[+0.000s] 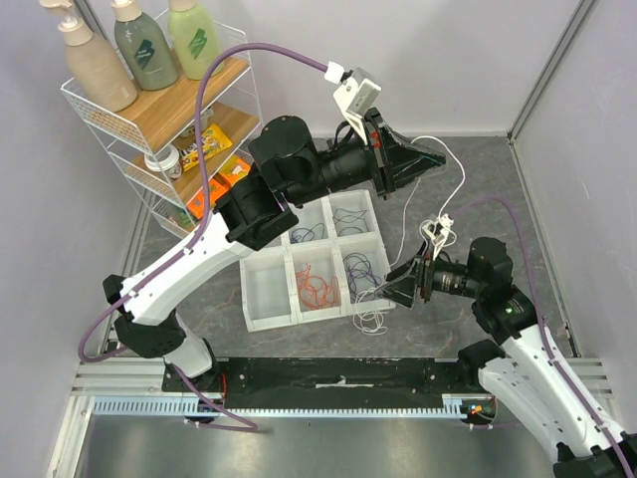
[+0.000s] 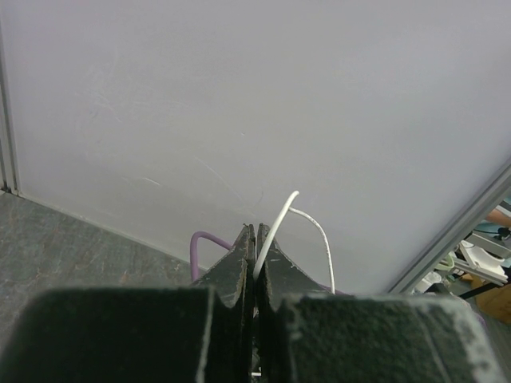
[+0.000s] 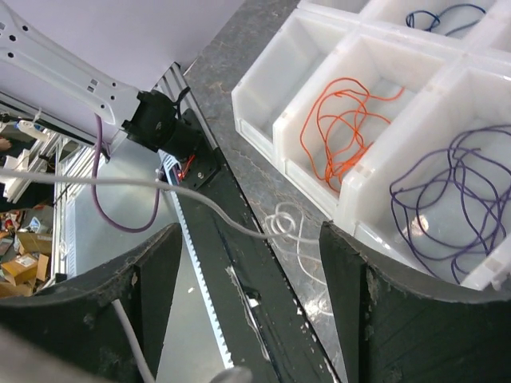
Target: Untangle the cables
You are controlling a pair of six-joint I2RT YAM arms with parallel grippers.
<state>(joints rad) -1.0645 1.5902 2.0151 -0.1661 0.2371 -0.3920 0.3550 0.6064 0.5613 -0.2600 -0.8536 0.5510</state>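
The white cable (image 1: pixel 433 138) is in my left gripper far above the cable's loose loops, so my right gripper should hold the cable while my left gripper pulls the loops (image 1: pixel 370 321) free.
My left gripper (image 1: pixel 438 156) is raised at the back right, shut on a white cable (image 2: pixel 275 223) that sticks up from between its closed jaws (image 2: pixel 255 233). The white cable (image 1: pixel 460 184) hangs down past the right arm and ends in loose loops (image 1: pixel 373 321) on the table in front of the tray. My right gripper (image 1: pixel 398 289) stands open at the tray's front right corner. In the right wrist view the white cable (image 3: pixel 215 211) runs across the gap between its fingers (image 3: pixel 249 239), untouched. An orange cable (image 3: pixel 343 128) and a purple cable (image 3: pixel 447 191) lie in separate tray compartments.
The white divided tray (image 1: pixel 269 309) sits mid-table; its back compartments hold dark blue cables (image 1: pixel 309 234). A wire shelf rack (image 1: pixel 149 110) with bottles stands at the back left. A black rail (image 1: pixel 328 383) runs along the near edge. Walls close in the back and right.
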